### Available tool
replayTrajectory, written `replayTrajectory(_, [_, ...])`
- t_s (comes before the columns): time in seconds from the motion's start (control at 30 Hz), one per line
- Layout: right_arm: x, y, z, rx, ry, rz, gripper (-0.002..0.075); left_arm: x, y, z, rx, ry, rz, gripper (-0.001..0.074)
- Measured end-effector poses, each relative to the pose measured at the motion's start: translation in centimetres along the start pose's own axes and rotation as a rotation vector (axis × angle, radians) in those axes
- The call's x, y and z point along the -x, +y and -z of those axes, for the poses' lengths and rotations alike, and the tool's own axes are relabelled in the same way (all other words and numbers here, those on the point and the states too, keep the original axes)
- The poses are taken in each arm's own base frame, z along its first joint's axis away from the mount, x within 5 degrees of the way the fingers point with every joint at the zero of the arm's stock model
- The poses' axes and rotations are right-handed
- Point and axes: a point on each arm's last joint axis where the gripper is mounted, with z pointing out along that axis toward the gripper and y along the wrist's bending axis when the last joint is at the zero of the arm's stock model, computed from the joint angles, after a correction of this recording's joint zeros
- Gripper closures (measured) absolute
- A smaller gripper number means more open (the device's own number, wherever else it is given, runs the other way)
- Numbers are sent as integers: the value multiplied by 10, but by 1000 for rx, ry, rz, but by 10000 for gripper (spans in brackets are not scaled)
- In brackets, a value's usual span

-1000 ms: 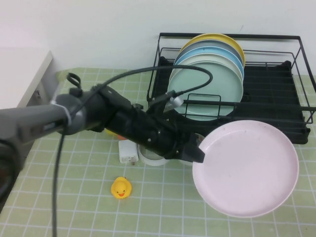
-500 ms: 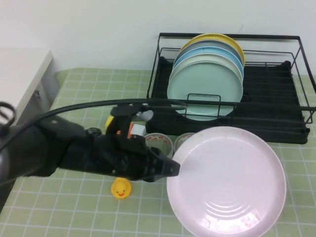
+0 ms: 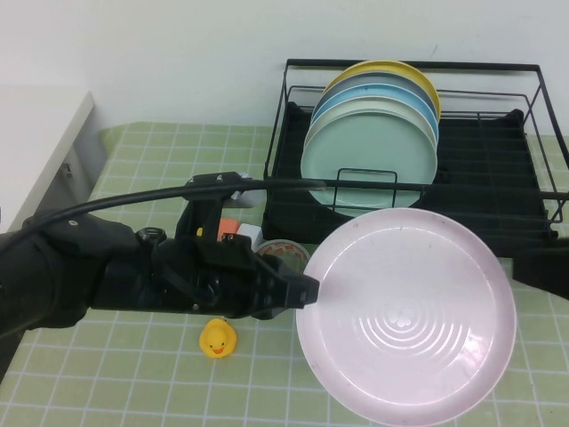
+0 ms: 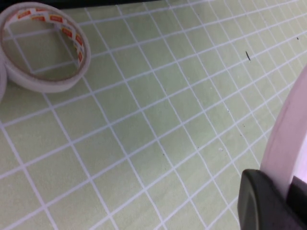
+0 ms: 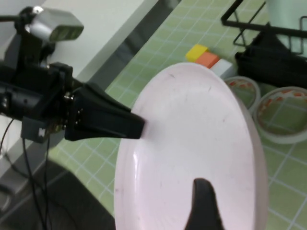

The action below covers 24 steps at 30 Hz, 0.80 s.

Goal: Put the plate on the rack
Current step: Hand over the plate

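I should take the opposite rim (image 3: 509,283) with my right gripper before setting the plate in, as my left gripper is on the pale pink plate's rim (image 3: 308,307) nearest the rack's filled end.
The pale pink plate (image 3: 406,320) is held off the table in front of the black wire rack (image 3: 498,191). My left gripper (image 3: 305,289) is shut on the plate's left rim. In the left wrist view the gripper (image 4: 288,191) clamps the pink rim (image 4: 288,139). My right gripper (image 3: 536,269) is at the plate's right rim. In the right wrist view the right gripper (image 5: 225,191) is open, with one finger (image 5: 204,206) over the plate's face (image 5: 192,129) and the other hidden behind it. The rack also shows there (image 5: 268,57).
A mint-green plate (image 3: 369,160), blue plates and a yellow plate (image 3: 418,76) stand in the rack's left half. Tape rolls (image 3: 283,253) lie before the rack, under the left arm. A yellow duck (image 3: 218,339) sits near the front. A white cabinet (image 3: 44,133) stands at the left.
The left arm has drawn the plate left and toward the camera, then raised it slightly. The right gripper has come into view at the plate's right rim.
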Motion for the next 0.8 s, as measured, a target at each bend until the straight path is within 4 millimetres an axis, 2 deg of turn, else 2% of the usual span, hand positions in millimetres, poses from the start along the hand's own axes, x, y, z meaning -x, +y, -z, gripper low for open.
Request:
replayTrajectory(0.17, [9, -17, -22, 106, 88, -3, 269, 1, 0, 0, 4, -11, -5, 731])
replayTrajectory(0.33, [-2, -32, -43, 177, 189, -50, 269, 3, 3, 0, 28, -32, 1, 731])
replayTrajectory(0.47, [-9, -34, -55, 200, 242, -39, 283, 3, 3, 0, 34, -38, -15, 731])
replayTrajectory(0.57, [-11, -31, -63, 215, 246, 5, 353, 4, 3, 0, 29, -49, -25, 731])
replayTrajectory(0.73, [-9, -28, -78, 190, 213, 37, 586, 7, 3, 0, 33, -71, -54, 731])
replayTrajectory(0.8, [-9, -30, -82, 164, 209, 40, 588, 7, 4, 1, 41, -79, -57, 729])
